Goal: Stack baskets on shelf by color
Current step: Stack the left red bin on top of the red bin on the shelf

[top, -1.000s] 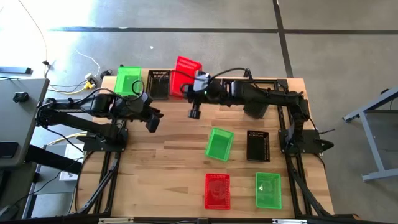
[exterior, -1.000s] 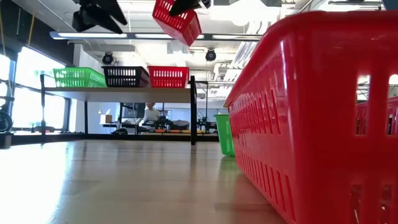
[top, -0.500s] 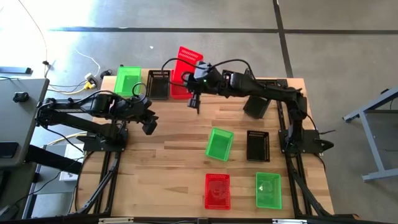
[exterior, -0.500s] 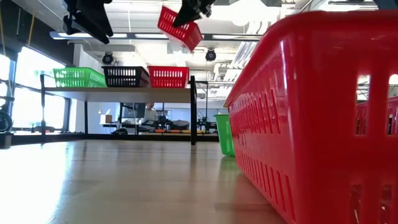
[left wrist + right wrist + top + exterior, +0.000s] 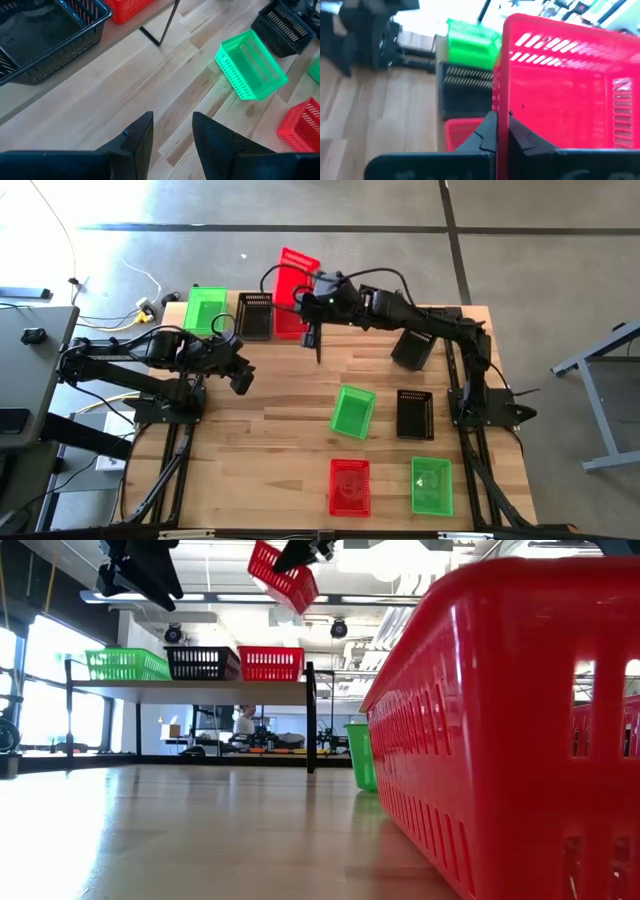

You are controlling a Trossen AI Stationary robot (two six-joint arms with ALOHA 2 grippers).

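Note:
The held red basket point(image 5: 284, 580) hangs at a tilt over the shelf's red basket point(image 5: 272, 663), so I should straighten it with my right gripper and align their rims before lowering it in.
The shelf point(image 5: 200, 690) stands at the table's far left and carries a green basket point(image 5: 205, 310), a black basket point(image 5: 255, 315) and a red basket point(image 5: 271, 663) side by side. My right gripper point(image 5: 316, 300) is shut on another red basket point(image 5: 298, 272), held tilted in the air above the shelf's red one. My left gripper point(image 5: 172, 135) hovers open over bare wood in front of the shelf, holding nothing. A green basket point(image 5: 352, 410), a black basket point(image 5: 415, 413), a red basket point(image 5: 349, 485) and a second green basket point(image 5: 431, 485) rest on the tabletop. My right gripper pinches the rim of one wall point(image 5: 501, 117) of the red basket, one finger inside the basket and one outside. The fingers come from the table's right side, slanting down. The basket is lifted clear and tilted, high above the shelf point(image 5: 283, 575).
The shelf's black corner post point(image 5: 311, 715) stands near the held basket's side. The right arm point(image 5: 430, 330) stretches across the table's far right. Bare wood lies between the shelf and the loose baskets. A red basket wall point(image 5: 500, 720) fills the low view's right.
My right gripper has carried the red basket toward the table's far edge and a little left, over the shelf's red basket, still tilted and clear. My left gripper has tipped slightly while staying in place.

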